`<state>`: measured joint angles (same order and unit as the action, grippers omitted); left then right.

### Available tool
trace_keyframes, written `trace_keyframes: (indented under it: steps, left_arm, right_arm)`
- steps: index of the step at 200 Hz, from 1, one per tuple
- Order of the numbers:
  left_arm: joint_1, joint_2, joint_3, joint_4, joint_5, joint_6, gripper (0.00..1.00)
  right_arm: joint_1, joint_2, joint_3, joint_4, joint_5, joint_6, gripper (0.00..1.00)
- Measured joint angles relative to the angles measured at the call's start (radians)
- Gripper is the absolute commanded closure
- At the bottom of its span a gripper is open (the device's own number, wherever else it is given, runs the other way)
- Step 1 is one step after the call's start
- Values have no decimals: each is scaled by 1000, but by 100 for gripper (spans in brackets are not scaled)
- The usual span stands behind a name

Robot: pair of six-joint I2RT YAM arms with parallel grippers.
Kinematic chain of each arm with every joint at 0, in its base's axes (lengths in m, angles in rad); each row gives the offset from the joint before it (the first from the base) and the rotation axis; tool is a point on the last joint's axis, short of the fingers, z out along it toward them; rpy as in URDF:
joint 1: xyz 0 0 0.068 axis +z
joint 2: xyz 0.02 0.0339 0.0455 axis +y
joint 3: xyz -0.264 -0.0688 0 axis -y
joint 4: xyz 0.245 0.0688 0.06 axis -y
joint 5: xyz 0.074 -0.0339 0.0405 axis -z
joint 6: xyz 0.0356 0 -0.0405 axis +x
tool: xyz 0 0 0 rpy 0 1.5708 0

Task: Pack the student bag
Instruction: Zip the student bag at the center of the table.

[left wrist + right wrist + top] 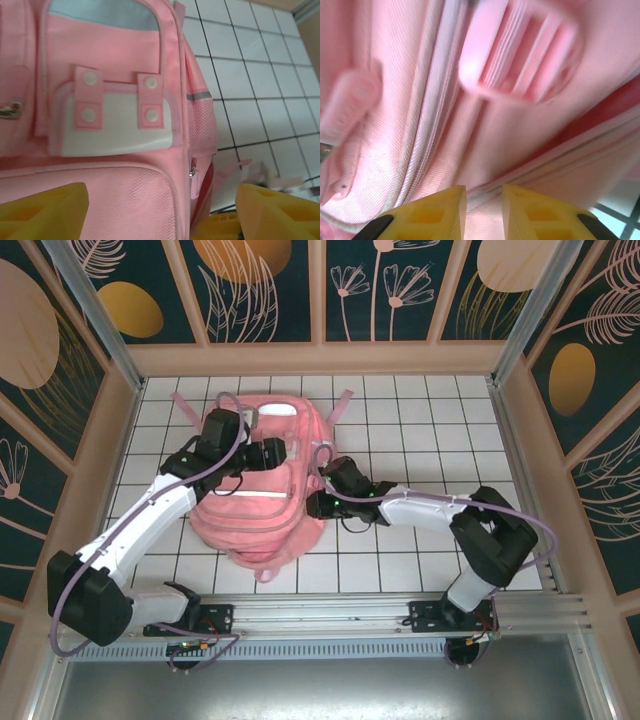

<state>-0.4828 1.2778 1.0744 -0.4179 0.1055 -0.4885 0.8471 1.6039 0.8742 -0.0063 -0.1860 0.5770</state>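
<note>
The whole student bag should move and turn along when the robot pulls the mesh pocket's edge, because the pocket's curved piping joins the bag's front.
The student bag, a big pink backpack, lies flat on the left half of the white tiled table. My left gripper hovers over its upper front, jaws open wide. In the left wrist view, the left gripper frames a mesh pocket of the bag and a small metal zip pull. My right gripper is at the bag's right edge. From the right wrist, the gripper has its yellow fingers close together, with a small gap between them and a seam of the pink bag fabric just beyond their tips.
Bare white tiles spread to the right of the bag. Two pink straps trail toward the back wall. Patterned panels enclose the table on three sides, and an aluminium rail runs along the near edge.
</note>
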Motion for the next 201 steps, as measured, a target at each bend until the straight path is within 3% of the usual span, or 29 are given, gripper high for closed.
trace_keyframes:
  steps: [36, 81, 121, 186, 201]
  left_arm:
    - [-81, 29, 35, -48, -96, 7, 25]
    - [-192, 286, 254, -203, -395, -129, 24]
    - [-303, 399, 273, -320, -531, -196, 26]
    - [-343, 483, 251, -365, -638, -253, 36]
    - [-343, 502, 237, -356, -650, -258, 43]
  right_arm:
    - [-80, -196, -6, -39, 192, 35, 76]
    - [-123, -292, -7, -112, 400, 106, 76]
    - [-153, -292, -37, -140, 429, 137, 76]
    - [-168, -266, -45, -140, 417, 135, 76]
    - [-174, -262, -48, -140, 412, 132, 77]
